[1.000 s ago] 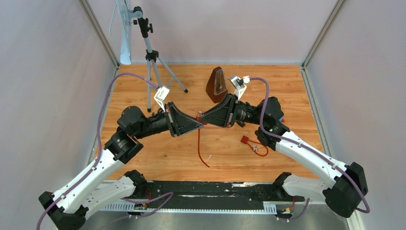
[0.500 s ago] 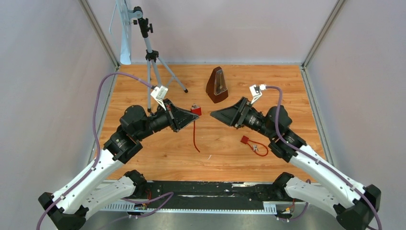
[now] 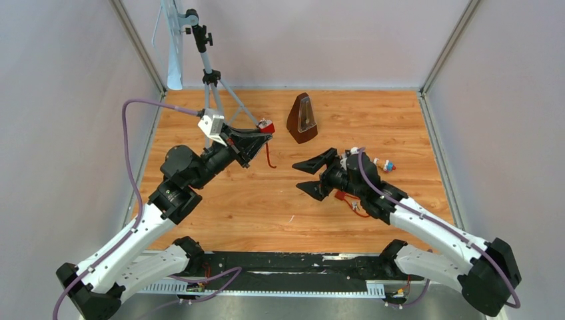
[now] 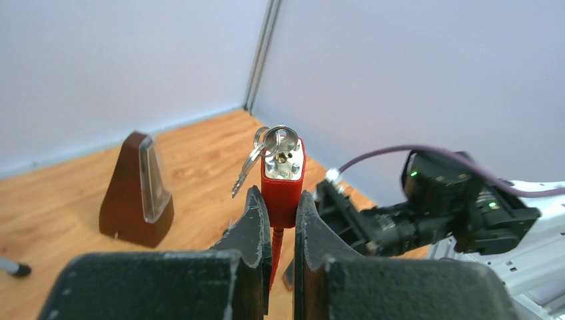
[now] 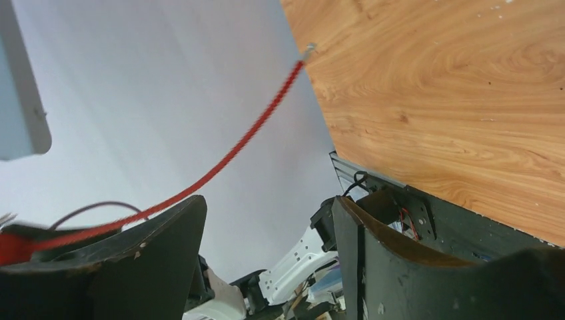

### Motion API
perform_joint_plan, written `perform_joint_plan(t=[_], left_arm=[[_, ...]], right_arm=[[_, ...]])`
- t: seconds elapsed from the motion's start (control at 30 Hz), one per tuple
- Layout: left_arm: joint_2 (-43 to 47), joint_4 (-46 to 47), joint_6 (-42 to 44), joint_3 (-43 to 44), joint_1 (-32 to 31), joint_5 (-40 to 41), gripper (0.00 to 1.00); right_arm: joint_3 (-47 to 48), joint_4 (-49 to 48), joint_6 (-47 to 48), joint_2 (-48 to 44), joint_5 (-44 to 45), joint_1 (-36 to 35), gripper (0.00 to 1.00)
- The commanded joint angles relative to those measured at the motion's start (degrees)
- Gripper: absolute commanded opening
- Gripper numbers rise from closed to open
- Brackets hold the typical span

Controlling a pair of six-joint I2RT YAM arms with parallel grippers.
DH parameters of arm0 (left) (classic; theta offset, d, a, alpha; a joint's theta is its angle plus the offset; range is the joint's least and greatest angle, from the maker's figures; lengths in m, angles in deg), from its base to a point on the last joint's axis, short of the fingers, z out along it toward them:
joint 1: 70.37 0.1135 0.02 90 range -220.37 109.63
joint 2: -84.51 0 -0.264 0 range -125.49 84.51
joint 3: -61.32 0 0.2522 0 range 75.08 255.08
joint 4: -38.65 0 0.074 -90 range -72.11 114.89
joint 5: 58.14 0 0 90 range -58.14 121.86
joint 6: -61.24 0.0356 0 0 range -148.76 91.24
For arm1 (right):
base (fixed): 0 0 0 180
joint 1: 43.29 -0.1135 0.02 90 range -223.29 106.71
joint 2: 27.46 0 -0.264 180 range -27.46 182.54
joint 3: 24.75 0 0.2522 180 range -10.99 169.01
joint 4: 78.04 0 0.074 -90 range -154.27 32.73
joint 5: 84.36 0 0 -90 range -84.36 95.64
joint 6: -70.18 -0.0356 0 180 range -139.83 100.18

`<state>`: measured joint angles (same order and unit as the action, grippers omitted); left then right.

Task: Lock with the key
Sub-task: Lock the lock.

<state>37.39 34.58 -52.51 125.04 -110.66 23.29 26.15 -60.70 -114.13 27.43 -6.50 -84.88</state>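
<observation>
The red cable's loose end (image 3: 272, 166) hangs free below the lock, so next my right gripper takes hold of that end and bends the cable up to the lock (image 3: 266, 127).
My left gripper (image 4: 280, 200) is shut on a red padlock body (image 4: 283, 187) and holds it upright above the table. A key on a ring (image 4: 276, 140) sits in the lock's top face, and a second key (image 4: 243, 175) dangles from the ring. From overhead the lock (image 3: 266, 125) is at the left gripper's (image 3: 265, 135) tip, and its red cable (image 3: 269, 157) hangs down. My right gripper (image 3: 308, 177) stands open to the right of the lock, apart from it and holding nothing. The right wrist view shows its jaws (image 5: 266, 207) spread wide, with the red cable (image 5: 246, 140) in the distance.
A brown metronome (image 3: 302, 119) stands at the back centre. A music stand (image 3: 210, 77) stands at the back left. Another red lock with a cable and keys (image 3: 352, 200) lies on the wooden table (image 3: 266, 213), under the right arm.
The right gripper let go at the lock, opened wide and drew back to the right and lower. The left gripper carried the lock up and toward the back left.
</observation>
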Motion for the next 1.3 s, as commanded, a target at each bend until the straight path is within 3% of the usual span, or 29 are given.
perform_joint_plan(t=[0.0,0.2,0.6,0.83,0.9,1.07,1.27], left_arm=[[0.6,11.4,4.4,2.3,0.3,-4.2,0.00],[1.4,16.4,3.5,1.4,0.3,-8.2,0.00],[2.1,20.9,-0.1,0.9,0.3,-16.2,0.00],[2.3,18.7,-0.9,1.0,0.3,-13.1,0.00],[2.3,16.4,-1.5,1.2,0.3,-10.2,0.00],[2.3,9.2,-5.0,1.3,0.3,-3.6,0.00],[2.6,-3.4,-7.8,1.4,0.3,-1.7,0.00]], right_arm=[[3.1,-2.4,-14.4,3.4,-2.8,-0.3,0.69],[4.1,-5.9,-17.8,6.8,-0.4,-0.3,0.68],[7.5,-11.5,-20.7,14.0,-5.2,-0.3,0.53],[6.4,-14.3,-18.9,14.2,-5.3,-0.3,0.02],[6.4,-14.0,-17.0,13.6,-4.4,-0.3,0.00],[9.2,-12.9,-4.7,12.1,-0.7,-0.3,0.00],[14.3,-16.8,25.5,11.5,-2.1,-0.7,0.00]])
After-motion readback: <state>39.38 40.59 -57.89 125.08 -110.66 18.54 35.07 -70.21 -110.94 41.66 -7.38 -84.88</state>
